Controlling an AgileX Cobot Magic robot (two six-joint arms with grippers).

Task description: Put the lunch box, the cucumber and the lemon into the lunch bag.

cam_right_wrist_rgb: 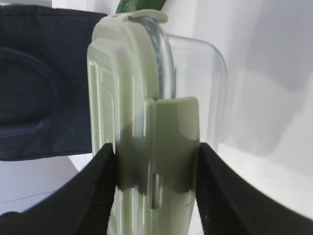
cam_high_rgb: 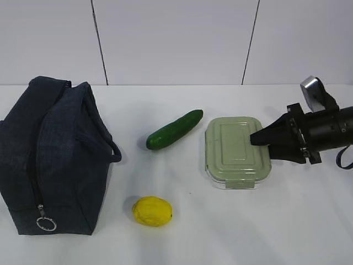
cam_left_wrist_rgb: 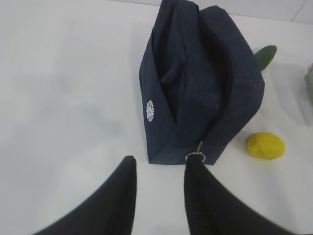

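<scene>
My left gripper's open fingers are facing the lunch bag's near rim across clear space. I should keep moving in until they straddle the rim's fabric (cam_high_rgb: pixel 39 121), and then close them.
The lunch box (cam_high_rgb: pixel 237 152), clear glass with a sage-green lid, lies right of centre on the white table. My right gripper (cam_high_rgb: pixel 259 144) is shut on its right end, and in the right wrist view (cam_right_wrist_rgb: pixel 156 149) the fingers press on the lid and glass sides of the box (cam_right_wrist_rgb: pixel 146 98). The cucumber (cam_high_rgb: pixel 175 130) lies left of the box. The lemon (cam_high_rgb: pixel 152 211) sits nearer the front. The navy lunch bag (cam_high_rgb: pixel 52 154) stands at the left. My left gripper (cam_left_wrist_rgb: pixel 161 164) is open and empty, just before the bag's (cam_left_wrist_rgb: pixel 195 83) zipper end.
The bag's metal ring pull (cam_high_rgb: pixel 46 223) hangs at the bottom of its near end, close to my left gripper's right finger (cam_left_wrist_rgb: pixel 195 176). The bag's loop handle (cam_high_rgb: pixel 113 149) sticks out toward the cucumber. A white wall stands behind the table.
</scene>
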